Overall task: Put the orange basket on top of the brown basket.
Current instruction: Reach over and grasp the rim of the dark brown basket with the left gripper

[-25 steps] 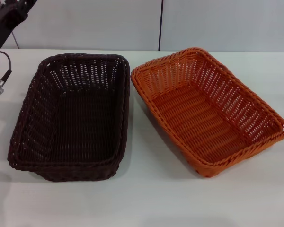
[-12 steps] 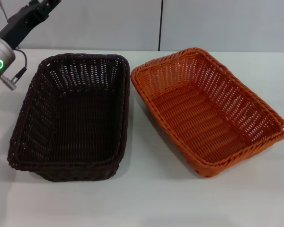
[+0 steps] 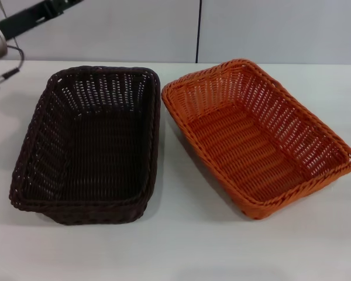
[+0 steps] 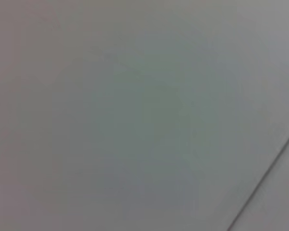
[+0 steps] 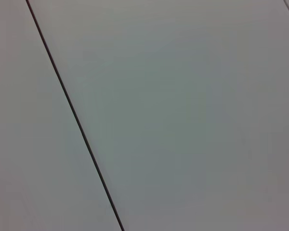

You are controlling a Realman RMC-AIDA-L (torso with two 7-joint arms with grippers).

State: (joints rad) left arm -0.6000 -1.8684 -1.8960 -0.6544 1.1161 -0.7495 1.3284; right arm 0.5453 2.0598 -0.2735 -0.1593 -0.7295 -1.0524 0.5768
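Observation:
The brown basket's outer long rim [image 3: 28, 143] is clear of the orange basket, so my left gripper should next go down to that rim's middle [image 3: 37, 119] and close there.
The orange basket [image 3: 257, 137] sits empty on the white table [image 3: 187, 246] at the right, turned at a slight angle. The brown basket [image 3: 90, 143] sits empty beside it on the left, a narrow gap between their rims. Part of my left arm [image 3: 23, 20] shows at the top left corner, above and behind the brown basket; its gripper is partly in view. My right arm and gripper are out of view. Both wrist views show only a plain grey wall with a dark seam.
A grey wall panel [image 3: 269, 29] with a vertical dark seam [image 3: 198, 29] stands behind the table. Bare table surface lies in front of both baskets and to the far right.
My left arm has swung its gripper to the right, further into view near the top left corner. The baskets have not moved.

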